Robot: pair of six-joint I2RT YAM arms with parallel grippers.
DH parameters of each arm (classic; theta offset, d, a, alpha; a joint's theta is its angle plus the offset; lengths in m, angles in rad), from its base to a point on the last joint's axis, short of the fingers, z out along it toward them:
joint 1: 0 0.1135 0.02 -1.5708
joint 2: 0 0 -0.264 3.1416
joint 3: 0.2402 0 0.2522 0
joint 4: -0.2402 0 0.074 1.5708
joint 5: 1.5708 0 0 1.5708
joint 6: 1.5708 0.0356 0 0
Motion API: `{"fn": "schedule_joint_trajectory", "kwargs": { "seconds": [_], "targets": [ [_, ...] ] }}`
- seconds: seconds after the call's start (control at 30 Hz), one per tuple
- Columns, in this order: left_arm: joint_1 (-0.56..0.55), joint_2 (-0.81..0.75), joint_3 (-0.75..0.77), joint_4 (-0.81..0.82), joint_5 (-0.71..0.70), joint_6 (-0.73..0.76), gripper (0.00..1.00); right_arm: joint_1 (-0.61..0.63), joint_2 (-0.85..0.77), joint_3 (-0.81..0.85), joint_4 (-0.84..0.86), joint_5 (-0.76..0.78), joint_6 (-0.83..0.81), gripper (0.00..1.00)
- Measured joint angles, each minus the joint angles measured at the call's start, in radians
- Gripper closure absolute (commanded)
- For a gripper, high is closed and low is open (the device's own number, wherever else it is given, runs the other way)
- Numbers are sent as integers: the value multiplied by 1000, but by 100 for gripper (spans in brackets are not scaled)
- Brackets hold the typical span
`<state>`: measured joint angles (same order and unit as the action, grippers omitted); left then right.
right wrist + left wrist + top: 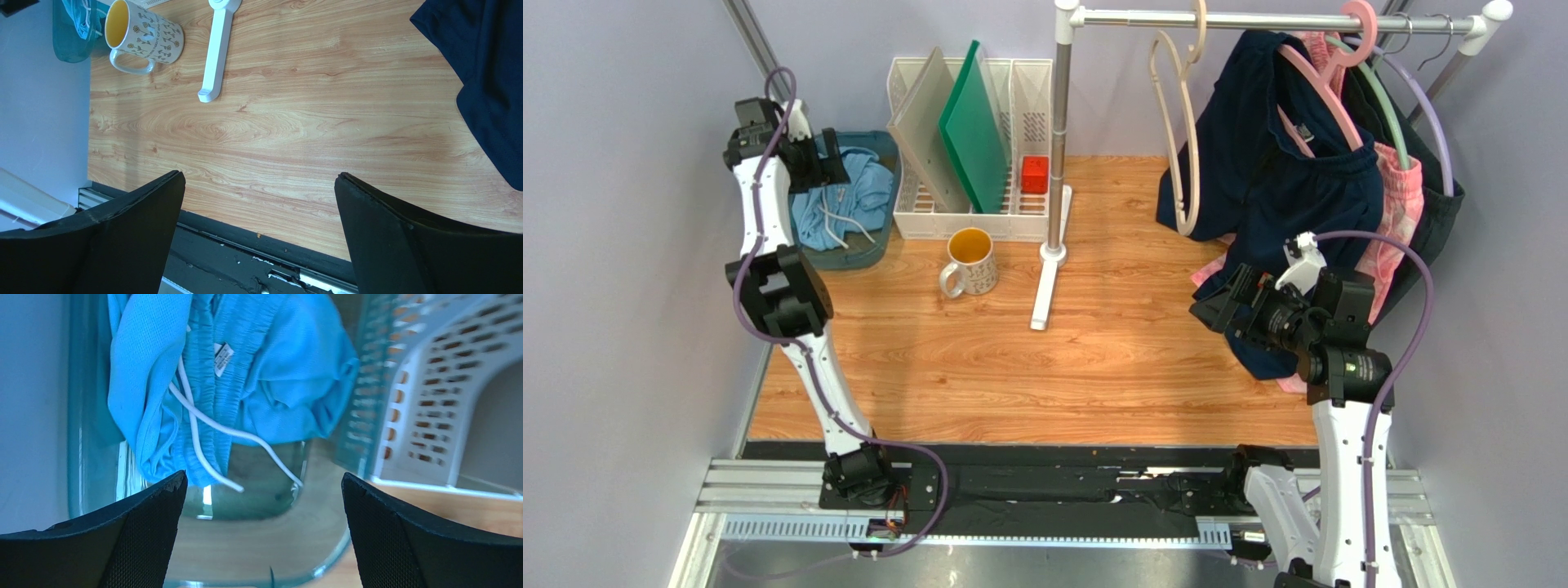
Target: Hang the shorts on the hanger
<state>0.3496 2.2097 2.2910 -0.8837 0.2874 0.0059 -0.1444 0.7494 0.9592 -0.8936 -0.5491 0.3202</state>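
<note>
My left gripper should keep going down into the teal bin (844,235) until its open fingers are on either side of the shorts' waistband and drawstring (209,416). Both face up under the fingers.
The sky-blue shorts (844,196) lie crumpled in a teal bin (870,249) at the back left, white drawstring showing. In the left wrist view the shorts (258,373) fill the upper part, the drawstring (202,425) trailing down. My left gripper (826,159) hovers over the bin, open and empty (263,539). The cream hanger (1177,135) hangs from the rail (1271,18) at the back. My right gripper (1210,306) is open and empty at the right, well above the table (258,233).
A white rack (995,221) with a green board (973,129) and a red block (1035,173) stands beside the bin. A mug (970,262) and the rail's post foot (1047,288) sit mid-table. A navy garment (1284,184), pink garment (1396,208) and other hangers hang at right.
</note>
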Motion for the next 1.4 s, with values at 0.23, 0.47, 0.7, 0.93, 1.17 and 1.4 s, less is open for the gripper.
{"fn": "schedule_joint_trajectory", "kwargs": {
  "seconds": [0.23, 0.47, 0.7, 0.93, 1.17, 1.4],
  "targets": [
    [-2, 253, 142, -7, -100, 28, 1, 0, 9, 0, 1, 0, -7, 0],
    [-3, 289, 142, -9, -166, 81, 1, 0, 26, -18, 16, -1, -7, 0],
    [-13, 297, 146, -5, -175, 110, 1, 0, 40, -26, 24, -7, -8, 0],
    [-50, 385, 213, -17, -264, 180, 6, 0, 55, -25, 23, -10, -16, 0],
    [-71, 424, 231, -33, -335, 259, 70, 0, 65, -25, 23, -11, -18, 0],
    [-74, 385, 233, -93, -308, 297, 100, 0, 66, -20, 23, -34, -18, 0]
  ]
}}
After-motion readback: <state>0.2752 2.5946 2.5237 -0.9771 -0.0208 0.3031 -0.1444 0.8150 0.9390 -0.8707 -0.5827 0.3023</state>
